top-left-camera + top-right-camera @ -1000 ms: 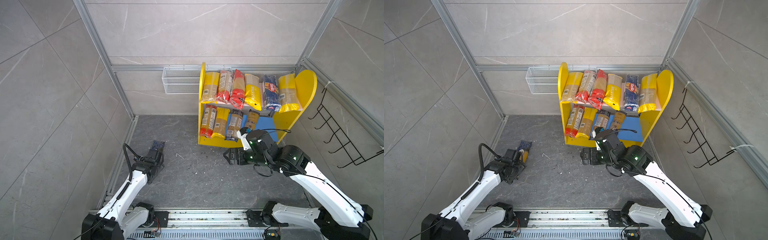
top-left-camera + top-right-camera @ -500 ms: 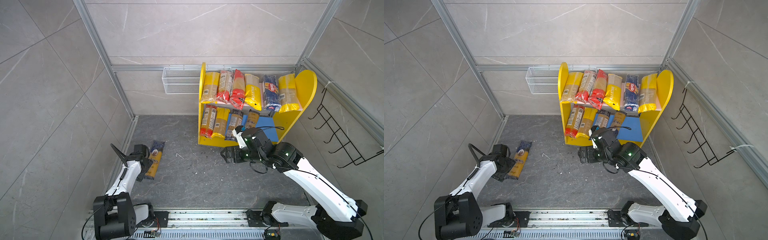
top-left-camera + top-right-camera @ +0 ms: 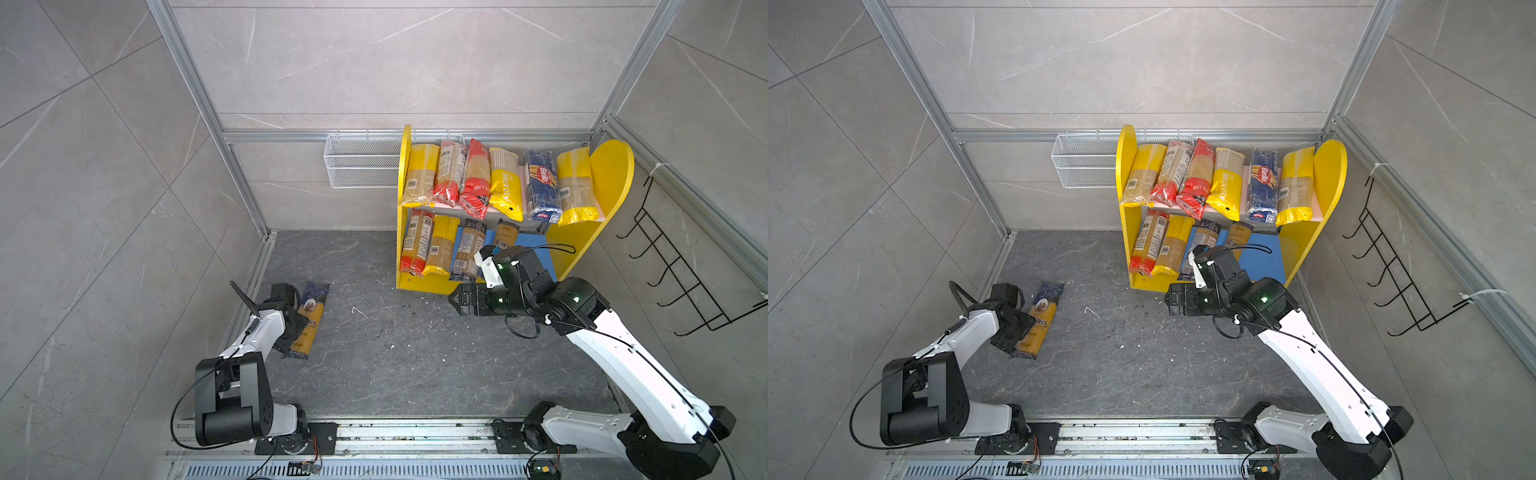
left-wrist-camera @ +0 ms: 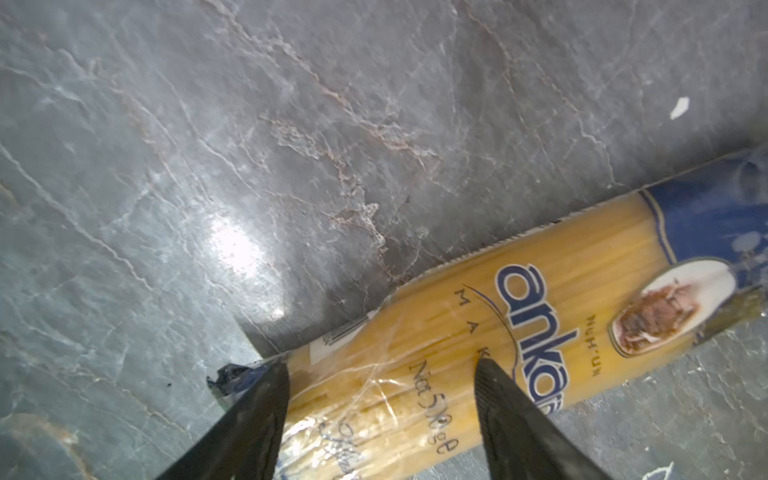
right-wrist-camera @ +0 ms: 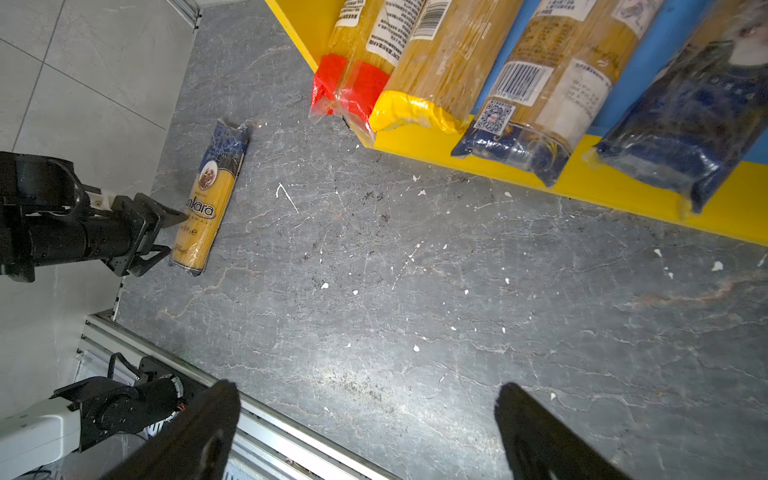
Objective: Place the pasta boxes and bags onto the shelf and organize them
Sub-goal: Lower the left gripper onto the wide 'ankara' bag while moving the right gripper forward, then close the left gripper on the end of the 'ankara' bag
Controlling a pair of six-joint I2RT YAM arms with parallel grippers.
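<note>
The pasta packet (image 4: pixel 424 360) lies at a slant across my left gripper's open fingers, so I should turn the gripper to fit squarely around the packet's near end (image 3: pixel 1030 345) before I lift the packet.
One pasta packet (image 3: pixel 311 316) (image 3: pixel 1042 318) (image 5: pixel 208 199), yellow with dark blue ends, lies flat on the dark floor at the left. My left gripper (image 3: pixel 297 332) (image 4: pixel 380 363) (image 5: pixel 176 232) reaches it from the wall side, jaws apart. One finger is at the packet's near end, the other lies over its printed middle. The shelf (image 3: pixel 611 166) (image 3: pixel 1329 166) stands at the back right, with several packets (image 3: pixel 503 183) on the pink upper board and several (image 3: pixel 440 245) on the blue lower board. My right gripper (image 3: pixel 453 297) (image 5: pixel 368 386) hovers open and empty before the shelf's front edge.
A white wire basket (image 3: pixel 361 162) hangs on the back wall left of the shelf. A black wire hook rack (image 3: pixel 681 274) is on the right wall. The tiled left wall stands close behind my left arm. White crumbs dot the floor (image 5: pixel 415 291).
My left gripper has come off the top of the floor packet, swung toward the left wall and settled at the packet's near end with narrower jaws. The right gripper has shifted slightly back, toward the shelf.
</note>
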